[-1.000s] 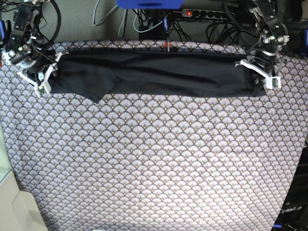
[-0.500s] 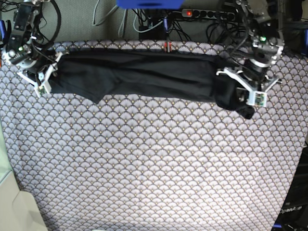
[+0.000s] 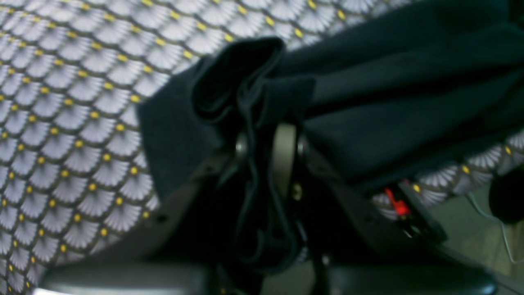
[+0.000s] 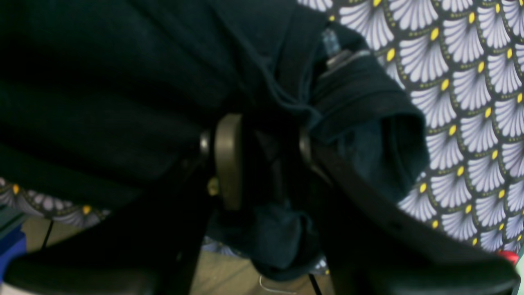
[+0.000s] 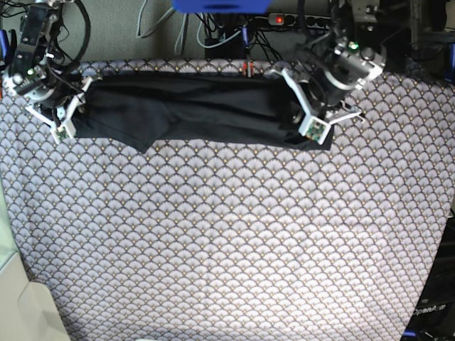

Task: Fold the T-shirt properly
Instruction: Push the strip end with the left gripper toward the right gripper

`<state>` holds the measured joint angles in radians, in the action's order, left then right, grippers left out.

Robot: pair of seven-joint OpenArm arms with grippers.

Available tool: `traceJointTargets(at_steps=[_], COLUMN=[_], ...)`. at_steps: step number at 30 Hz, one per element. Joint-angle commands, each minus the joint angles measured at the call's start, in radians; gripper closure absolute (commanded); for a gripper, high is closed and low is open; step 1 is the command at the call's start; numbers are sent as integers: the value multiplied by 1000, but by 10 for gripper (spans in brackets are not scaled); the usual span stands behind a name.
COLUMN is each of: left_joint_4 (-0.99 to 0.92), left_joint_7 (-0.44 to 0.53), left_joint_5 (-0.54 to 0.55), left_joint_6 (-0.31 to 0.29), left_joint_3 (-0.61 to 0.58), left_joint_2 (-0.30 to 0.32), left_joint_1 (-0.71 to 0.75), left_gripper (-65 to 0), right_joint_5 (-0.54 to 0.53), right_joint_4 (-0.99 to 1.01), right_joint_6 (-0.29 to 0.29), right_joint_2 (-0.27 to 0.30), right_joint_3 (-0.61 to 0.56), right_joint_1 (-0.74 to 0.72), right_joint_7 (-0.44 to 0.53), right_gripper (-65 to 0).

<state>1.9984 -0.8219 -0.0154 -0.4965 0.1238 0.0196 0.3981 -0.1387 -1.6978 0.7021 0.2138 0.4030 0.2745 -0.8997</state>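
Note:
I should keep carrying the doubled-back end inward with my left gripper and let go over the T-shirt's middle (image 5: 202,121), as my right gripper is pinning one end of the T-shirt (image 5: 91,126).
The dark T-shirt (image 5: 199,106) lies as a long folded band along the far edge of the table. My left gripper (image 5: 307,121), on the right in the base view, is shut on the shirt's right end and holds it doubled back over the band. In the left wrist view, bunched cloth (image 3: 254,90) sits between the fingers (image 3: 283,157) of that gripper (image 3: 262,155). My right gripper (image 5: 67,114) is shut on the shirt's left end. In the right wrist view, cloth (image 4: 123,82) fills the gap between its fingers (image 4: 229,159).
The scallop-patterned tablecloth (image 5: 227,234) covers the whole table. Behind the far edge are a power strip with a red light (image 5: 284,19), cables, and a blue object (image 5: 220,6). A pale surface (image 5: 21,312) is at the front left corner.
My left gripper has carried the shirt's right end leftward, from the table's right edge to right of centre, so the band is shorter. The right gripper has not moved.

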Motion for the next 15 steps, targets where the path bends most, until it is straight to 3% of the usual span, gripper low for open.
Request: traceJointTargets(at_steps=[1,6,15], left_joint_4=[19,20,9], left_joint_7=[11,-75,-146], left_joint_5=[16,19,15], left_joint_6=[5,11,14], left_joint_3=[-32,-151,-299], left_joint_2=[3,-8,-59], left_joint_1=[-21,-81,-158], left_gripper=[0,0,0], right_joint_5=[-2,-2,-2], right_joint_4=[-8,-8,-8], right_joint_6=[-4,-4,-4], right_joint_2=[6,5,5], right_joint_3=[1,1,1], right_joint_1=[-2,1,1], right_joint_7=[-6,-6,-6], right_gripper=[-192,-192,-192])
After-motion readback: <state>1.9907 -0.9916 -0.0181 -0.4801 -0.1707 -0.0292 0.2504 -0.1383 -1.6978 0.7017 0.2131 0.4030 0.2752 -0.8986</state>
